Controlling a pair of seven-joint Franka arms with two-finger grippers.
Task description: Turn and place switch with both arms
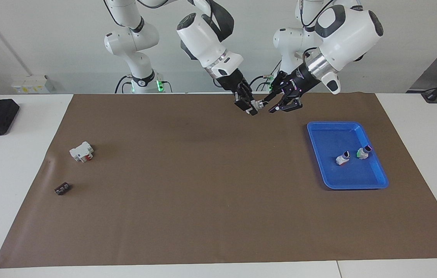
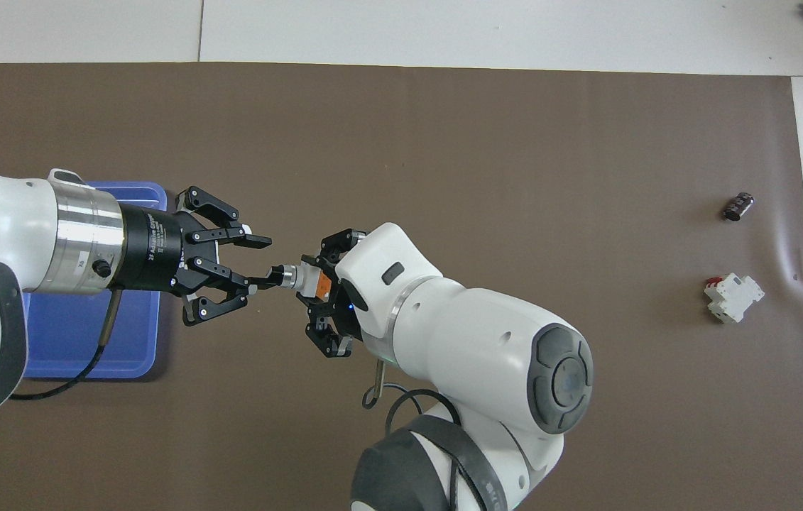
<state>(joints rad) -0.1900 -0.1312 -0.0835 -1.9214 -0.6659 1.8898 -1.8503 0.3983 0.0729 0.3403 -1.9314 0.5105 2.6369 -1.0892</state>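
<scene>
The whole switch [image 2: 309, 279] will come along in one piece when my left gripper carries the knob, because the knob goes straight into the white body.
The switch [image 1: 255, 104], white with an orange section and a silver-and-black knob, is held in the air over the brown mat, near the robots. My right gripper [image 1: 250, 105] is shut on its body; it shows in the overhead view [image 2: 317, 284] with the switch [image 2: 309, 279] lying level and its knob pointing toward the left gripper. My left gripper [image 1: 273, 106] is open at the knob end, and in the overhead view [image 2: 259, 265] one fingertip [image 2: 253, 287] is at or almost at the knob's tip.
A blue tray [image 1: 347, 186] lies toward the left arm's end of the table, partly under the left arm in the overhead view [image 2: 89, 348]. In it are a small switch with a green part [image 1: 364, 152] and another with a reddish part [image 1: 342, 158]. A white block with a red part [image 1: 82, 151] and a small dark part [image 1: 62, 189] lie toward the right arm's end.
</scene>
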